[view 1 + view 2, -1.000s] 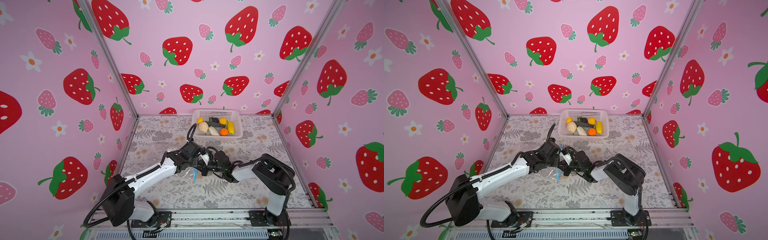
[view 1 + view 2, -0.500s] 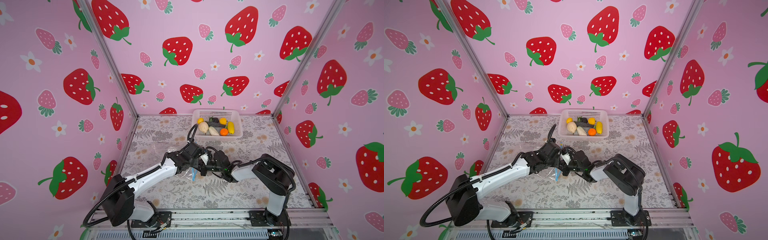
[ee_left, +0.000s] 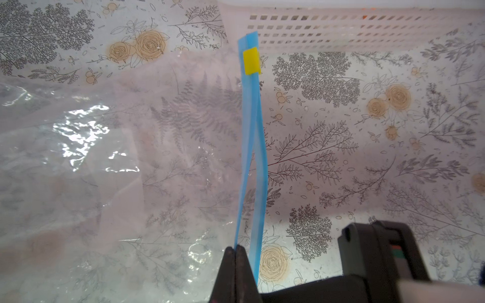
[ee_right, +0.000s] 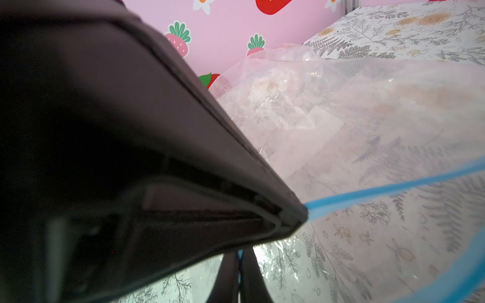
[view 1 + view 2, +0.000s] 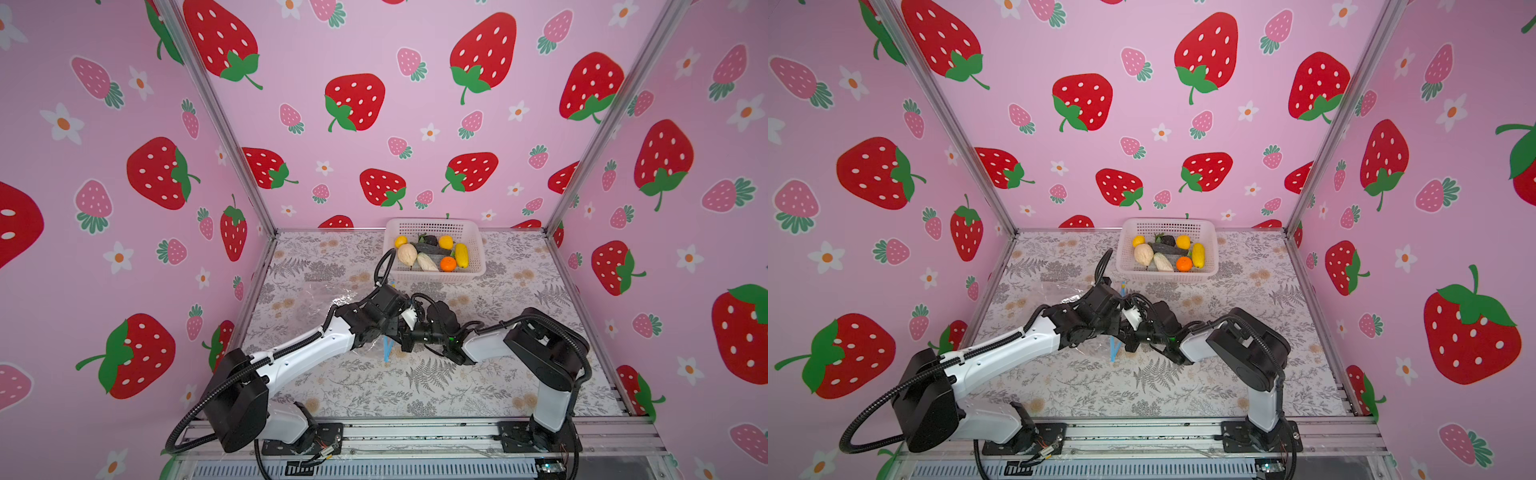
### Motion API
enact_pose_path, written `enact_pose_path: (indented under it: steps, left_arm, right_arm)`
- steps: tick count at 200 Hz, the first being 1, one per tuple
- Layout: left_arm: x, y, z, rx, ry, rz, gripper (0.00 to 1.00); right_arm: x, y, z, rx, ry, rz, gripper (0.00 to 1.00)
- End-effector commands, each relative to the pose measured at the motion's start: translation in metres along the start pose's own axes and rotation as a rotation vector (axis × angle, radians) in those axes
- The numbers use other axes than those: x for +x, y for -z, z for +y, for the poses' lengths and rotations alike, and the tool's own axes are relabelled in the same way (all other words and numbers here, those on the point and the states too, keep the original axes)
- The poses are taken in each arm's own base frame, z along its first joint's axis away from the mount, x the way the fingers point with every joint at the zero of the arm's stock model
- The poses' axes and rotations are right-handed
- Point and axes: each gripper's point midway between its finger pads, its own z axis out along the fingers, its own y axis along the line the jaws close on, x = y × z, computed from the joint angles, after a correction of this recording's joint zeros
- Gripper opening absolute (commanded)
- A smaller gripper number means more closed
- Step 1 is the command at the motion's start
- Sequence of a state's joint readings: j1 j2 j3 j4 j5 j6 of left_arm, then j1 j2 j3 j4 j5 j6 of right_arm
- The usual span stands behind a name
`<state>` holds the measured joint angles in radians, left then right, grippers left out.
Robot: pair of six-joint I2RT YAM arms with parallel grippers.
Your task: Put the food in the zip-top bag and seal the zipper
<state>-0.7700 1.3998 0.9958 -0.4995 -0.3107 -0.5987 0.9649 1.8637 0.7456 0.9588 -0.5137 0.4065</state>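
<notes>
The zipper's two lips (image 3: 252, 169) are too close together for food, so my right gripper should first pull one lip (image 3: 260, 207) away from my left gripper and then go to the basket.
The clear zip-top bag (image 5: 311, 299) (image 5: 1054, 295) lies crumpled on the floral table, left of centre. Its light-blue zipper (image 3: 252, 147) (image 4: 393, 187) is split into two lips, with a yellow tab (image 3: 251, 61) at the far end. My left gripper (image 3: 237, 249) is shut on one lip. My right gripper (image 4: 239, 258) is shut on blue strip too, just beside it. In both top views the two wrists meet over a short piece of zipper (image 5: 388, 353) (image 5: 1113, 351). The food (image 5: 432, 253) (image 5: 1167, 253) lies in the white basket.
The white perforated basket (image 5: 432, 224) (image 5: 1167, 224) (image 3: 341, 26) stands at the back, just beyond the bag's tabbed end. Pink strawberry walls close in three sides. The right gripper's dark body (image 3: 380, 249) sits close beside the left fingers.
My left gripper has closed onto the zipper lip. Both arms have stayed almost where they were, with the right gripper still shut.
</notes>
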Motion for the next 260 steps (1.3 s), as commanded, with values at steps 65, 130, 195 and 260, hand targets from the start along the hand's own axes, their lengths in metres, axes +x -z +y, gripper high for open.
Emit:
enact_pose_path:
  steps: [65, 130, 195, 260]
  left_arm:
    - [-0.015, 0.017, 0.015, -0.071, 0.101, -0.044, 0.0]
    - [-0.036, 0.037, 0.009, -0.031, 0.163, -0.083, 0.0]
    - [-0.046, 0.051, 0.007, -0.001, 0.178, -0.108, 0.0]
    - [-0.049, 0.066, 0.012, 0.019, 0.198, -0.146, 0.0]
  right_arm:
    - [-0.018, 0.031, -0.005, 0.052, -0.068, -0.054, 0.22]
    - [-0.024, 0.043, -0.049, 0.164, -0.272, -0.071, 0.39]
    - [-0.035, 0.024, -0.071, 0.16, -0.348, -0.046, 0.45]
    - [-0.017, 0.024, -0.098, 0.241, -0.404, -0.006, 0.42]
